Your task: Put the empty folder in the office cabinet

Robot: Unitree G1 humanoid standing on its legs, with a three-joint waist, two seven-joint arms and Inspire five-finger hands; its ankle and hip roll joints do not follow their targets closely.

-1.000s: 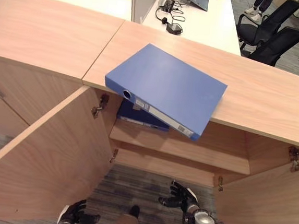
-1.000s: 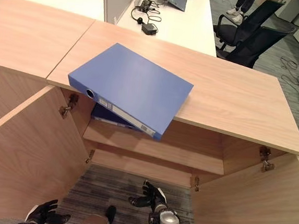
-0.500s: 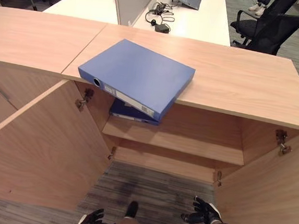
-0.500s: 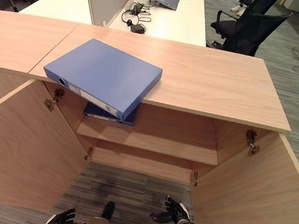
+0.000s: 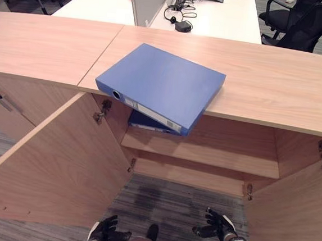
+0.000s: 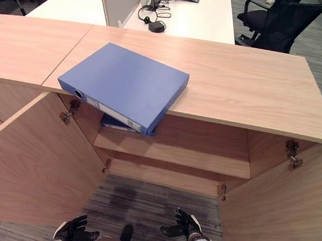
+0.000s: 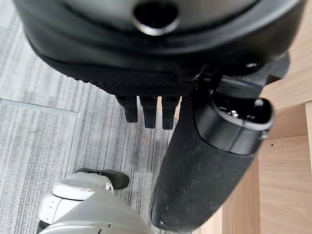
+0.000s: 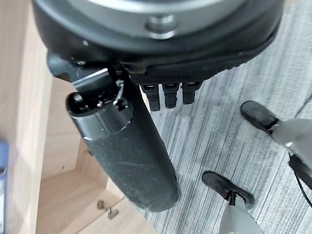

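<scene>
A solid blue side (image 5: 206,106) fills the gap between the folder's covers. I therefore expect the folder on the cabinet top (image 5: 163,82) to stay closed and stiff as I lift it.
A blue ring-binder folder (image 5: 161,84) lies flat on the wooden cabinet top (image 5: 277,85), its spine corner jutting over the front edge. Below it a second blue folder (image 5: 149,123) lies on the cabinet's inner shelf (image 5: 214,154), mostly hidden by the first. Both cabinet doors stand wide apart. My left hand (image 5: 105,234) hangs low near the floor in front of the left door, open and holding nothing. My right hand (image 5: 217,229) hangs low by the right door, also open and holding nothing. In the wrist views the left thumb (image 7: 204,161) and right thumb (image 8: 127,151) stick out straight over grey carpet.
The left door (image 5: 56,162) and right door (image 5: 305,217) flank the opening. A white desk (image 5: 215,12) behind carries a headset and cables. Black office chairs (image 5: 305,20) stand at the far right. A neighbouring closed cabinet (image 5: 15,108) sits to the left.
The whole picture has shifted, so the camera moved. The folder lies in the same place on the cabinet top. Both hands stay low and open.
</scene>
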